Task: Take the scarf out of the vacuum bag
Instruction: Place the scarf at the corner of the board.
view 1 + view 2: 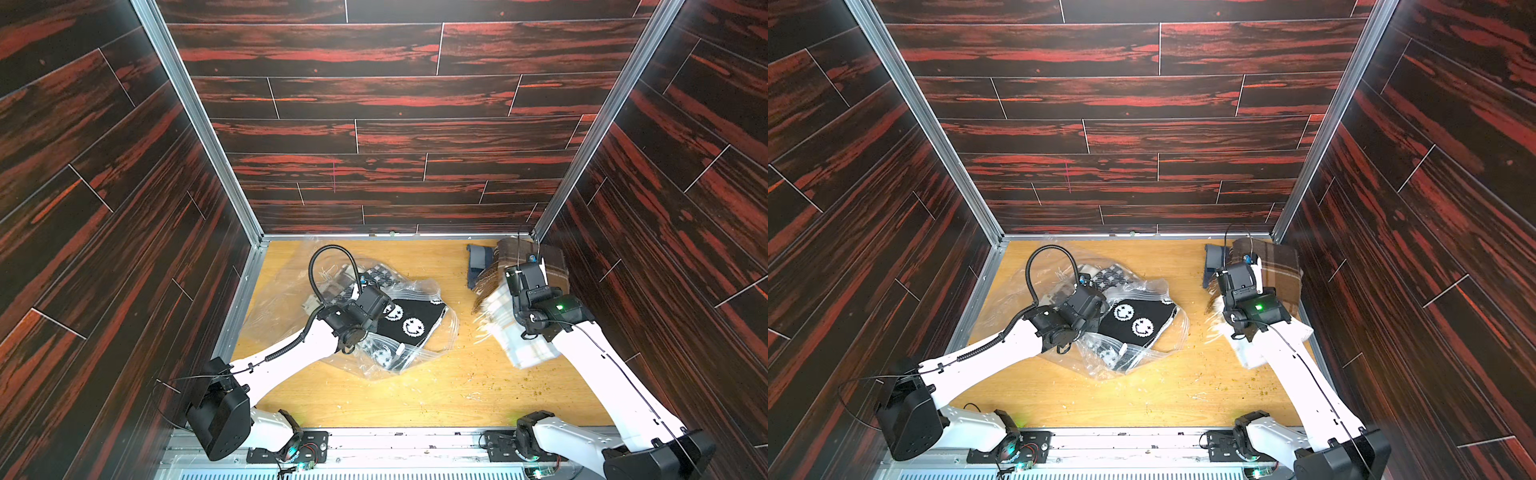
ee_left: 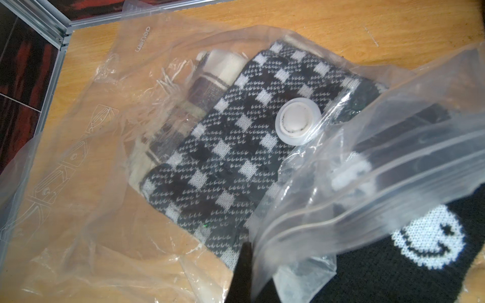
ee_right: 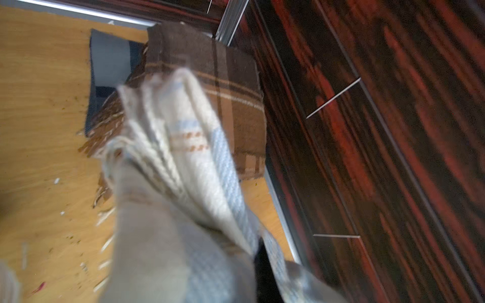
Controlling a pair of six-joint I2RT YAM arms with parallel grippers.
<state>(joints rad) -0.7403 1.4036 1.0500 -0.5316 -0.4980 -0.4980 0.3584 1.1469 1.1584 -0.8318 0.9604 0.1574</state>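
My right gripper is holding the cream-and-blue plaid scarf (image 1: pixel 518 348) clear of the vacuum bag as it hangs, so it should keep moving toward the brown plaid scarf (image 1: pixel 554 260) and let go there.
The clear vacuum bag (image 1: pixel 419 291) (image 1: pixel 1154 291) lies crumpled on the left half of the wooden table, its round white valve (image 2: pixel 298 123) facing up. Inside it are a black smiley-face scarf (image 1: pixel 411 320) (image 2: pixel 430 241), a black-and-white checked one (image 2: pixel 236 147) and a fringed cream-brown one (image 2: pixel 210 78). My left gripper (image 1: pixel 357 293) (image 2: pixel 250 262) is shut on the bag's zip-seal edge (image 2: pixel 367 199). My right gripper (image 1: pixel 515 276) (image 3: pixel 262 262) is shut on a cream-and-blue plaid scarf (image 1: pixel 498 309) (image 3: pixel 183 157). That scarf hangs outside the bag at the right and looks blurred in the right wrist view.
A folded brown plaid scarf (image 1: pixel 544 259) (image 3: pixel 210 65) and a navy-grey folded cloth (image 1: pixel 478 257) (image 3: pixel 110 60) lie in the far right corner. Dark wood-pattern walls (image 1: pixel 374 124) close in three sides. Crumbs and loose threads (image 1: pixel 478 374) dot the table (image 1: pixel 415 399).
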